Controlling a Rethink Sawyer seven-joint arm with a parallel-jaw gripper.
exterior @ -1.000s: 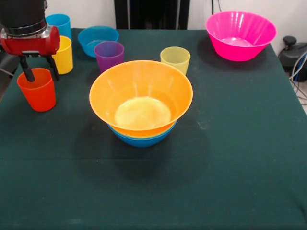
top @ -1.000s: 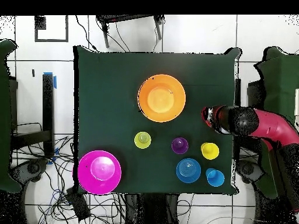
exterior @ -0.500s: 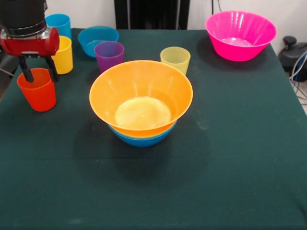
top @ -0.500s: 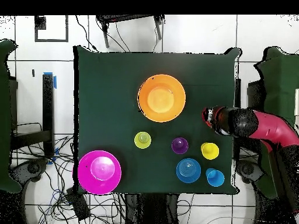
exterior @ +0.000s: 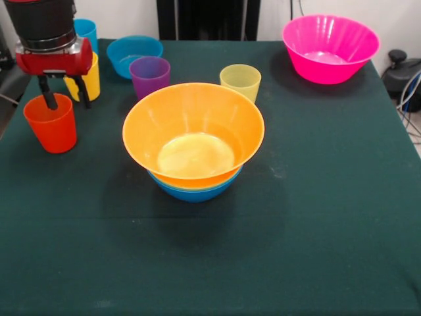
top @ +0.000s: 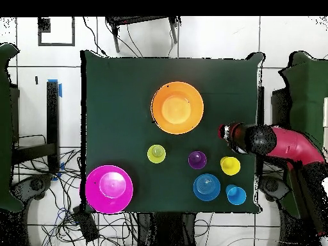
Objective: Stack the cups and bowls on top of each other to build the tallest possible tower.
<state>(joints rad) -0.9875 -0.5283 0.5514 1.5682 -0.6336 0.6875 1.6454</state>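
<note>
The orange-yellow bowl (exterior: 194, 135) is sitting inside the blue bowl (exterior: 195, 191). Both bowls will slide together when I push the orange cup against the inside.
The large orange-yellow bowl (exterior: 193, 135) (top: 177, 107) sits nested on a medium blue bowl (exterior: 194, 191) at mid-table. The orange cup (exterior: 51, 125) stands upright at the left edge in the front view. My gripper (exterior: 64, 100) hangs open over the cup's right side, one finger (exterior: 48, 100) at the rim and the other outside it, holding nothing. Behind it stand the yellow cup (exterior: 89, 82) and the blue cup (exterior: 84, 29). The purple cup (exterior: 149, 76) and the yellow-green cup (exterior: 241, 81) stand behind the nested bowls. In the overhead view my arm (top: 269, 141) covers the orange cup.
A large pink bowl (exterior: 330, 47) (top: 109, 189) sits at the far right corner in the front view. A small blue bowl (exterior: 133, 54) (top: 207, 186) lies between the blue and purple cups. The dark green cloth (exterior: 296, 230) ends close to the orange cup's left.
My gripper has shifted right and slightly down over the orange cup, still open. The cup and the bowls have not moved.
</note>
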